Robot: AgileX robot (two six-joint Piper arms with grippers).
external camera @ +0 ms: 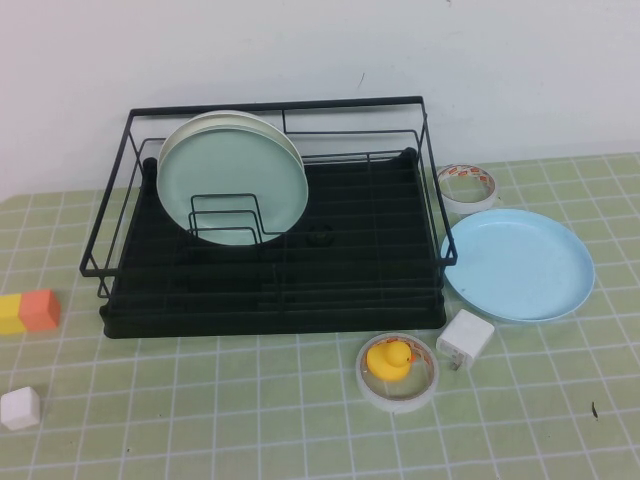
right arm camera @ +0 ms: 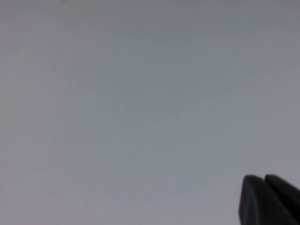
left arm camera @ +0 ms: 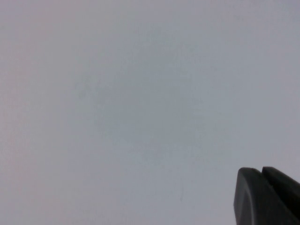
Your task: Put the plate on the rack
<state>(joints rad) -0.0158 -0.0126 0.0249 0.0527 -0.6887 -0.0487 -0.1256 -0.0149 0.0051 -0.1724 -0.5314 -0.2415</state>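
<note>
The sky-blue plate [external camera: 518,265] is on the far side of the rack from my left gripper, so next my right gripper picks the plate up by its outer rim [external camera: 589,264] and passes it to my left gripper.
The sky-blue plate [external camera: 518,264] lies flat on the green checked table, just right of the rack, its rim close to the rack's right wire. The black wire rack [external camera: 270,300] stands at mid-table, and a mint-green plate [external camera: 232,185] stands upright in its dividers with a cream plate [external camera: 287,137] behind it. Neither arm shows in the high view. My left gripper [left arm camera: 261,171] and my right gripper [right arm camera: 264,178] each show only in their own wrist views, as dark fingertips pressed together against a blank pale wall, holding nothing.
A tape roll [external camera: 467,186] sits behind the blue plate. In front of the rack are a tape ring [external camera: 420,390] with a yellow rubber duck [external camera: 388,358] in it and a white charger [external camera: 465,340]. A yellow-orange block [external camera: 28,311] and a white cube [external camera: 20,407] lie at far left.
</note>
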